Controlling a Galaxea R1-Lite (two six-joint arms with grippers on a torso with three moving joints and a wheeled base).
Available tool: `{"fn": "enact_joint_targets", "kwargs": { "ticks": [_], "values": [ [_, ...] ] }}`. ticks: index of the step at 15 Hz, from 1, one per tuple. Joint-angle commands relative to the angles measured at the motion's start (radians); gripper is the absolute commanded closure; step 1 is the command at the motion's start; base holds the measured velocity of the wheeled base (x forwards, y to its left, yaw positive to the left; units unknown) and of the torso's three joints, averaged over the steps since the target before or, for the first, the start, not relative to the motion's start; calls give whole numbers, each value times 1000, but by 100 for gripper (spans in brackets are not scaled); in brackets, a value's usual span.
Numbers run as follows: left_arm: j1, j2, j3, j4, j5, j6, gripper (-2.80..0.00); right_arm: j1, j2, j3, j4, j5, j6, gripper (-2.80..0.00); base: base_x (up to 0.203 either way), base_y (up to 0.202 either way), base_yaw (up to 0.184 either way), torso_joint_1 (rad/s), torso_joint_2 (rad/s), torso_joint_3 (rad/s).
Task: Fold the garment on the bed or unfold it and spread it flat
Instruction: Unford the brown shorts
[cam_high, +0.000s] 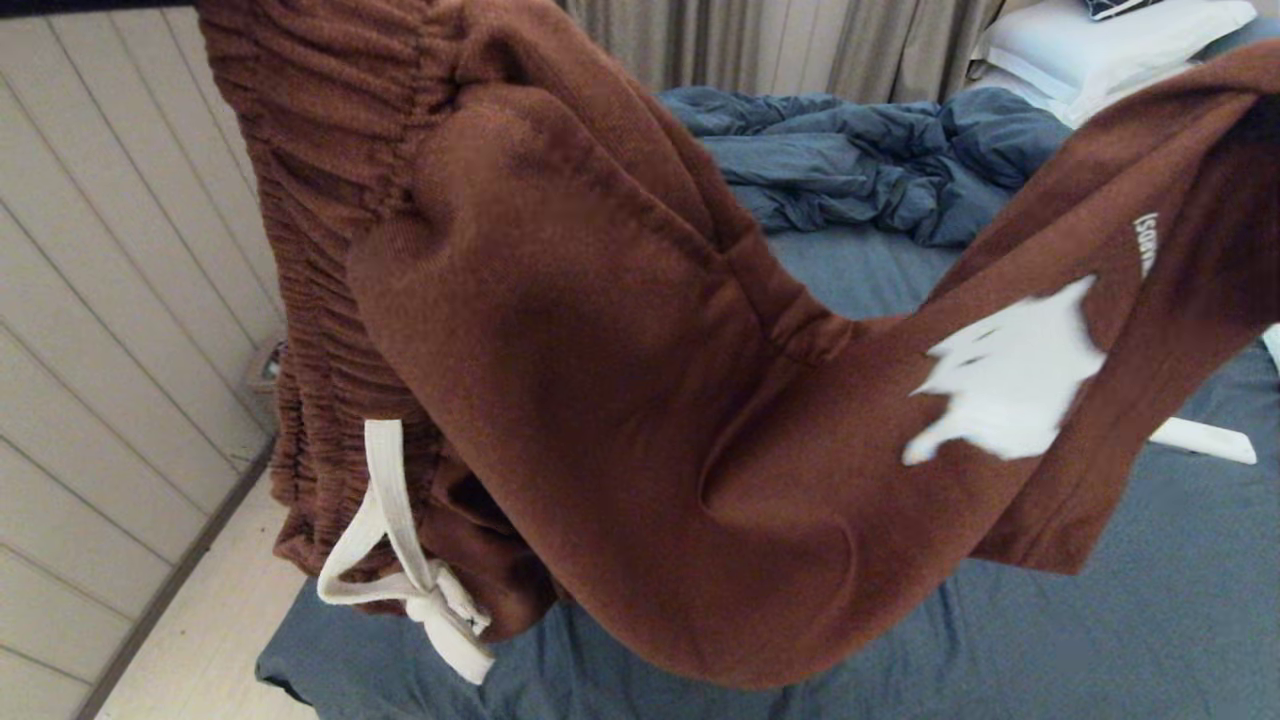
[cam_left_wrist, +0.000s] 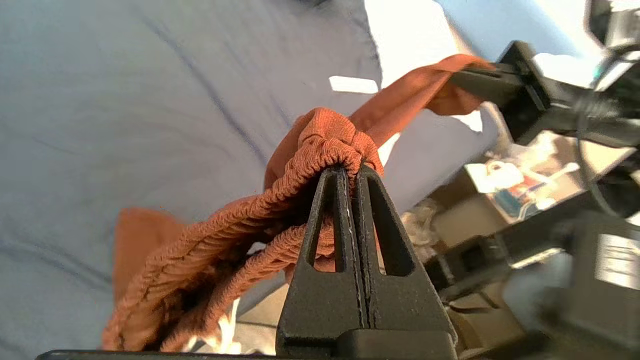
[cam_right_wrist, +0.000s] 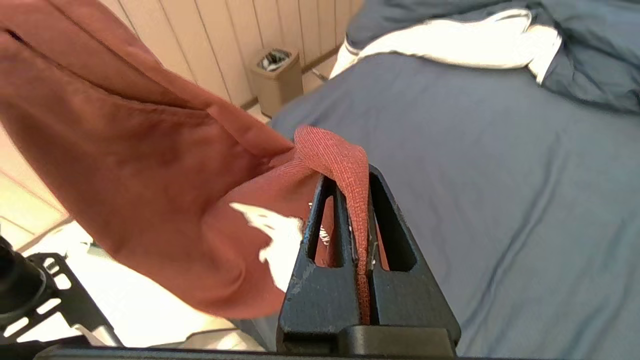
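Note:
The shorts hang high (cam_high: 648, 432) from the waistband and a leg's hem, so my left gripper and my right gripper should lower the shorts onto the bed (cam_high: 873, 274) and open.
The garment (cam_high: 600, 400), rust-brown shorts, hangs in the air above the bed (cam_high: 1100, 620), stretched between both arms and filling most of the head view. Its gathered waistband (cam_high: 310, 200) is at the upper left, with the white drawstring (cam_high: 400, 560) dangling. A leg with a white print (cam_high: 1010, 380) runs to the upper right. My left gripper (cam_left_wrist: 352, 172) is shut on the waistband (cam_left_wrist: 310, 150). My right gripper (cam_right_wrist: 356, 175) is shut on the leg's hem (cam_right_wrist: 340, 155). The cloth hides both grippers in the head view.
A rumpled dark blue duvet (cam_high: 850, 160) lies at the back of the bed, with white pillows (cam_high: 1100, 40) at the far right. A white strip (cam_high: 1200, 440) lies on the sheet. The panelled wall (cam_high: 100, 300) and floor are left of the bed, with a small bin (cam_right_wrist: 277, 75) there.

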Motion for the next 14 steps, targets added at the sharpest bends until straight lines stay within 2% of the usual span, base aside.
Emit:
{"fn": "enact_joint_targets", "kwargs": {
  "ticks": [1, 7, 11, 12, 14],
  "values": [
    [-26, 14, -47, 6, 3, -2, 0, 14, 0, -27, 2, -1, -1, 0, 0, 0, 0, 0, 0, 0],
    [-82, 49, -257, 74, 7, 5, 0, 31, 1, -113, 3, -3, -6, 0, 0, 0, 0, 0, 0, 0],
    [-80, 110, -272, 62, 43, 9, 0, 20, 57, -110, -1, -4, -5, 0, 0, 0, 0, 0, 0, 0],
    [-46, 124, -277, 61, 42, 10, 0, 5, 88, -108, -4, -11, -5, 0, 0, 0, 0, 0, 0, 0],
    [103, 166, -286, 52, 15, 10, 0, -92, 130, -106, -9, -5, -8, 0, 0, 0, 0, 0, 0, 0]
  ]
}}
